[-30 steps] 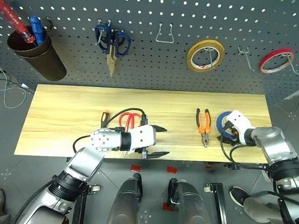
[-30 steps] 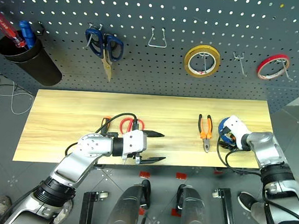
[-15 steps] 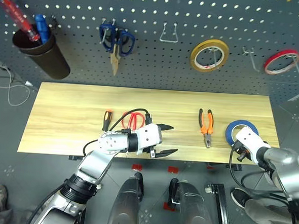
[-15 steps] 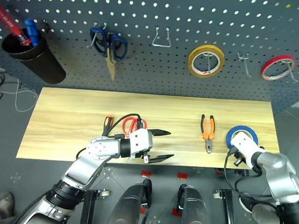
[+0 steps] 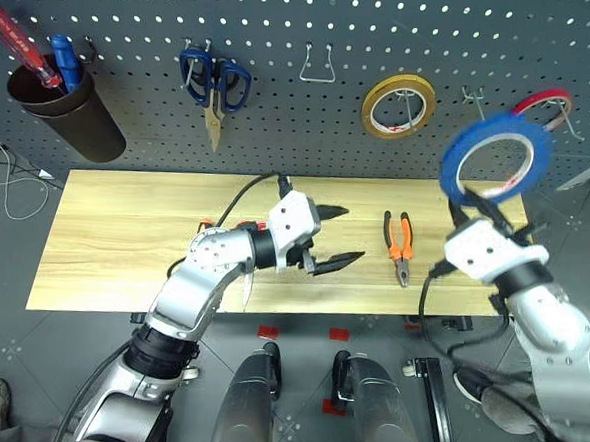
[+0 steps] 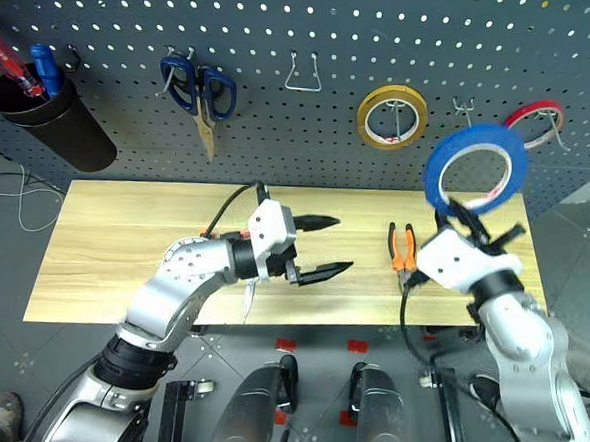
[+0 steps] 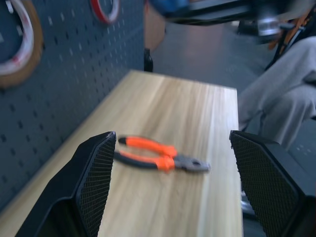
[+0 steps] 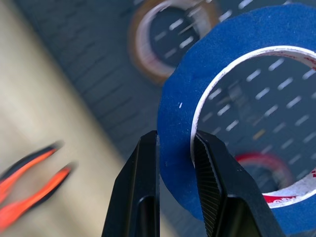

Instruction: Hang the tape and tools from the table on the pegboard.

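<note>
My left gripper should leave the pliers (image 5: 399, 249) to my right gripper and move back to the red scissors, because the pliers lie on my right gripper's side.
The blue tape (image 5: 511, 124) stands upright in the air before the pegboard (image 5: 310, 132), near its right end, with my right gripper (image 5: 480, 200) shut on the lower rim. In the right wrist view the fingers (image 8: 148, 163) pinch the tape (image 8: 177, 113) band. The orange-and-black pliers (image 5: 400, 247) lie on the table (image 5: 114, 230) right of centre. My left gripper (image 5: 339, 236) hovers open just left of them, pointing at the pliers (image 7: 163, 160). The red scissors (image 5: 245, 224) and the screwdriver (image 5: 206, 223) lie mostly hidden under my left forearm.
On the pegboard hang blue-handled scissors (image 5: 215, 81), a yellow tape ring (image 5: 398, 105) and a red tape ring (image 5: 543, 99), partly behind the blue tape. A wire hook (image 5: 318, 64) and a smaller hook (image 5: 475, 100) are bare. A dark cup (image 5: 66, 112) holds screwdrivers at the far left.
My right gripper shut on the blue tape and lifted it off the table's right end up in front of the pegboard. The left gripper rose a little, still open.
</note>
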